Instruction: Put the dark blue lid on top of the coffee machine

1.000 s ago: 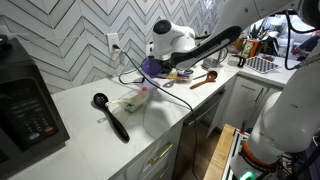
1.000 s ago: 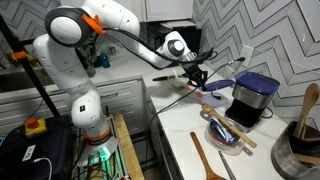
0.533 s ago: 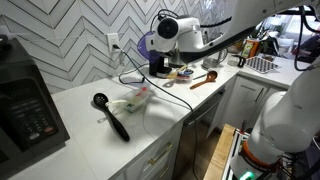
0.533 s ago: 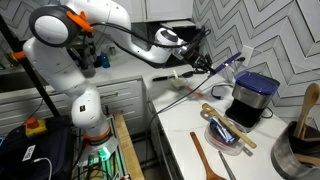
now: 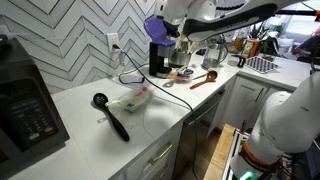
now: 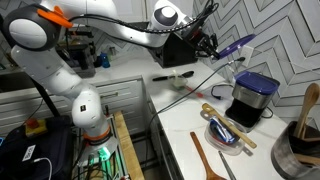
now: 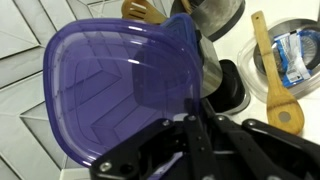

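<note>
The dark blue lid (image 6: 236, 47) slants steeply above the coffee machine, so my gripper should turn the lid level over the coffee machine's top (image 6: 258, 83) before lowering it.
My gripper (image 7: 190, 118) is shut on the edge of the dark blue lid (image 7: 115, 85), a translucent blue-purple plastic lid that fills the left of the wrist view. In both exterior views the lid (image 5: 153, 27) (image 6: 238, 43) hangs high in the air in the gripper (image 5: 166, 30) (image 6: 213, 46), tilted. The coffee machine (image 5: 159, 58) (image 6: 252, 98), a black box with a cord, stands on the counter by the tiled wall, below the lid and apart from it.
A black microwave (image 5: 25, 105) stands at the counter's end. A black ladle (image 5: 111, 116), a clear bag (image 5: 135, 98) and a wooden spoon (image 5: 203, 80) lie on the counter. A bowl with utensils (image 6: 226, 132) and a utensil pot (image 6: 298, 140) sit near the coffee machine.
The arm has risen with the lid in the gripper, from just above the counter to well above the coffee machine's height.
</note>
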`<action>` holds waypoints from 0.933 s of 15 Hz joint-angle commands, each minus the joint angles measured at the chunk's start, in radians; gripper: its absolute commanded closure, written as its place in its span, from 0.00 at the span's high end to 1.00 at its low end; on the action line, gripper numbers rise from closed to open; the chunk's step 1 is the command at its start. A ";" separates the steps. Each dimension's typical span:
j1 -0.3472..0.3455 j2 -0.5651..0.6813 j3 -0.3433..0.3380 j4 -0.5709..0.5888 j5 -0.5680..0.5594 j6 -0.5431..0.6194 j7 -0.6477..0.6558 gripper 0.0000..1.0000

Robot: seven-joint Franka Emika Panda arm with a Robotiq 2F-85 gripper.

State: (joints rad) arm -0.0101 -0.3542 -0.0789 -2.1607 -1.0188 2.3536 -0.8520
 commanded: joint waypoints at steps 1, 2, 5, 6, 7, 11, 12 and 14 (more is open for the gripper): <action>0.023 0.108 -0.039 0.211 0.262 -0.155 -0.141 0.02; 0.016 0.135 -0.039 0.288 0.329 -0.223 -0.175 0.02; -0.018 0.233 -0.050 0.474 0.470 -0.382 -0.212 0.02; -0.031 0.267 -0.054 0.536 0.504 -0.439 -0.216 0.02; -0.046 0.315 -0.063 0.597 0.535 -0.481 -0.215 0.02; -0.108 0.484 -0.091 0.816 0.671 -0.632 -0.185 0.02; -0.122 0.515 -0.093 0.866 0.710 -0.672 -0.174 0.02; -0.147 0.567 -0.087 0.962 0.789 -0.760 -0.144 0.02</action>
State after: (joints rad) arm -0.1218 0.1117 -0.1705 -1.3810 -0.3425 1.7299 -1.0239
